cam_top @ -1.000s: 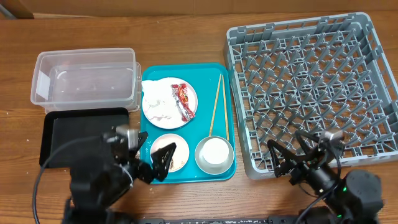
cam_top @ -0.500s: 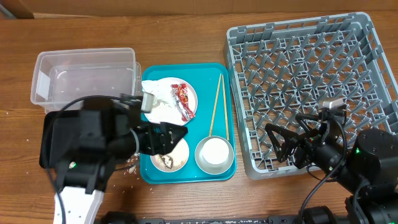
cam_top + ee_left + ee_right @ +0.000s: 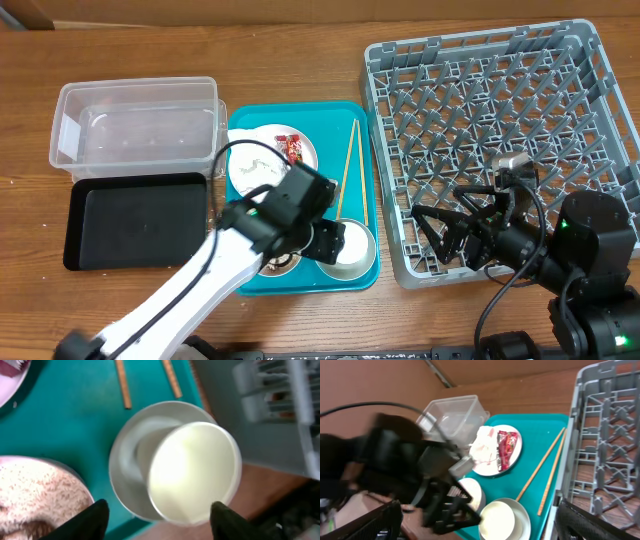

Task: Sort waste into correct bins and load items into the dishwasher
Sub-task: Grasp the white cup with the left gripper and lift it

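Next, my left gripper lifts the white cup [image 3: 352,243] below it and passes the cup to my right gripper, since the rack [image 3: 430,256] is by my right gripper.
A small white cup [image 3: 192,472] stands inside the grey-white bowl [image 3: 125,467] at the front right of the teal tray [image 3: 300,112]. My left gripper [image 3: 330,243] is open and hovers just over the cup and bowl; its fingertips [image 3: 162,525] are apart and touch nothing. The pink plate [image 3: 35,495] with brown scraps lies to the left, largely under my arm in the overhead view. The large white plate [image 3: 262,170] carries the red wrapper [image 3: 294,152] and the napkin [image 3: 248,160]. Two chopsticks [image 3: 350,165] lie beside it. My right gripper [image 3: 447,240] is open over the front edge of the grey rack [image 3: 500,140].
The clear tub [image 3: 135,125] stands at the back left, with the black tray [image 3: 135,220] in front of it. The rack fills the right side of the table. My left arm crosses the table from the front left.
My left arm has swung right, from beside the black tray, over the pink plate, to the bowl and cup. My right gripper has shifted slightly left over the rack's front edge.
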You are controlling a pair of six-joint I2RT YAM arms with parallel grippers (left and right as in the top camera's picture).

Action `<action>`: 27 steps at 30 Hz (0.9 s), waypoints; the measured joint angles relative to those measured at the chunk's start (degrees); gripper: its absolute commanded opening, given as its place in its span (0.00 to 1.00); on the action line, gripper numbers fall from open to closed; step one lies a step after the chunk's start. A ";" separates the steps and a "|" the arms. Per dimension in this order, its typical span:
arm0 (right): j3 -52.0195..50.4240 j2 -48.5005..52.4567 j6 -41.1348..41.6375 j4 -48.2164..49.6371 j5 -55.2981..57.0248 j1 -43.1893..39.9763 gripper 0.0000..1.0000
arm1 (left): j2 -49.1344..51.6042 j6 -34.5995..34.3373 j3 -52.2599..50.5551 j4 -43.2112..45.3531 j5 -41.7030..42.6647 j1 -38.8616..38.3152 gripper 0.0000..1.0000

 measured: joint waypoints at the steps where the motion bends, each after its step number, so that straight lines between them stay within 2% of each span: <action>1: 0.00 0.02 0.00 0.00 -0.31 0.00 1.00 | 1.66 -0.20 0.00 0.72 -0.57 -0.04 0.56; 3: 0.00 0.17 -0.02 0.02 -0.76 0.00 1.00 | 4.55 -0.59 0.00 1.97 -1.11 -0.11 0.42; 6: 0.00 0.59 -0.02 -0.15 -1.27 0.00 0.98 | 7.76 -1.05 0.00 3.19 -0.87 -0.11 0.06; 7: 0.00 0.76 -0.04 -0.24 -1.31 0.00 0.96 | 8.52 -1.05 0.00 3.39 -0.66 -0.11 0.04; 11: 0.00 1.18 0.15 -0.35 -1.40 0.00 0.93 | 9.03 -0.92 0.55 2.03 -0.24 -0.11 0.04; 19: 0.00 1.18 0.31 -1.31 -1.46 0.00 0.71 | 6.21 -0.90 7.32 -6.40 2.32 2.67 0.04; 24: 0.02 2.10 4.09 -1.75 -1.16 0.00 0.70 | 2.45 2.69 9.25 -5.66 18.29 14.78 0.04; 27: 0.04 4.31 6.78 -0.02 -1.90 0.28 0.74 | 2.25 6.43 9.57 -5.64 33.35 24.65 0.04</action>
